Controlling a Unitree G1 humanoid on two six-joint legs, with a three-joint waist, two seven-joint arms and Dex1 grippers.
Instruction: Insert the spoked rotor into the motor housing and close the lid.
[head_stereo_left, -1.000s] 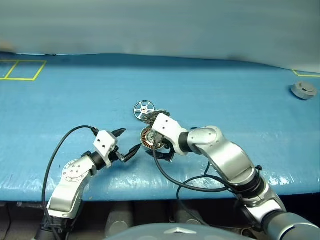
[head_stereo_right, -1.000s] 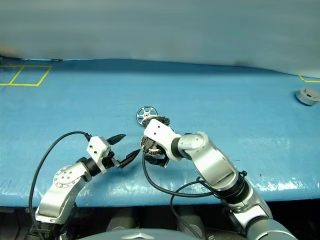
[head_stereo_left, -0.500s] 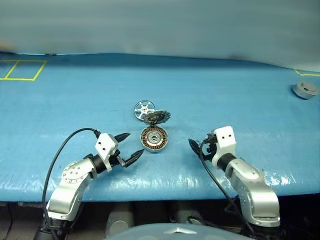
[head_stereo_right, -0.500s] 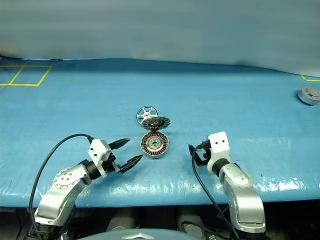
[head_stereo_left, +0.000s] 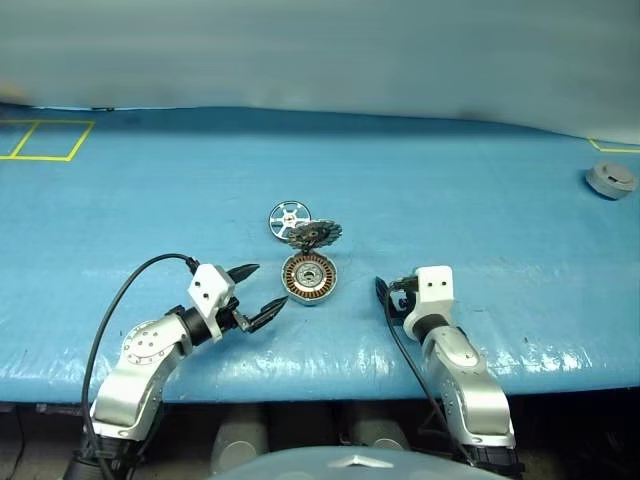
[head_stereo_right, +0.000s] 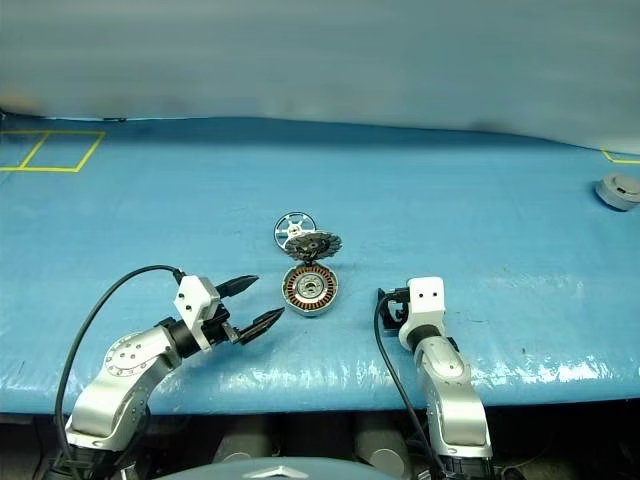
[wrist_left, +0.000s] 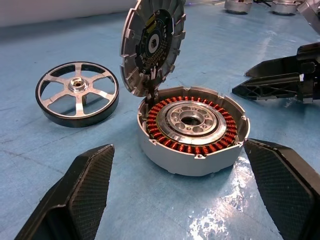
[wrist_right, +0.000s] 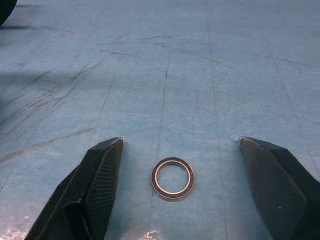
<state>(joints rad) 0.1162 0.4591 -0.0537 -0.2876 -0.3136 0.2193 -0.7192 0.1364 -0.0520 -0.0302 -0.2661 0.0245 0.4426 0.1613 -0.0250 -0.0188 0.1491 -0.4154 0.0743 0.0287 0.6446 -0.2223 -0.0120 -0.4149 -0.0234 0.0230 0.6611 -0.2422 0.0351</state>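
The small metal ring (wrist_right: 172, 178) should settle down inside the round opening that the motor housing's silver centre (head_stereo_left: 309, 274) has, once the robot lowers the ring.
The motor housing (wrist_left: 192, 127) sits open on the blue mat, copper windings ringing its silver centre. Its lid (wrist_left: 152, 45) stands upright on the far edge, ribbed face showing. The spoked rotor (wrist_left: 77, 92) lies flat on the mat just beyond the housing, also seen as the rotor (head_stereo_left: 289, 217) in the head view. My left gripper (head_stereo_left: 262, 290) is open, low over the mat just left of the housing (head_stereo_left: 308, 277), pointing at it. My right gripper (head_stereo_left: 387, 296) is open to the housing's right, its fingers (wrist_right: 100, 175) either side of a small metal ring (wrist_right: 172, 178) lying flat on the mat.
A grey round part (head_stereo_left: 608, 180) rests at the far right of the table. A yellow taped square (head_stereo_left: 45, 140) marks the far left. Both arms reach in over the table's front edge (head_stereo_left: 320, 375), and a black cable loops from each wrist.
My right arm has swung away from over the housing, moving right and down to the mat, and the housing now shows fully. The left gripper has stayed put.
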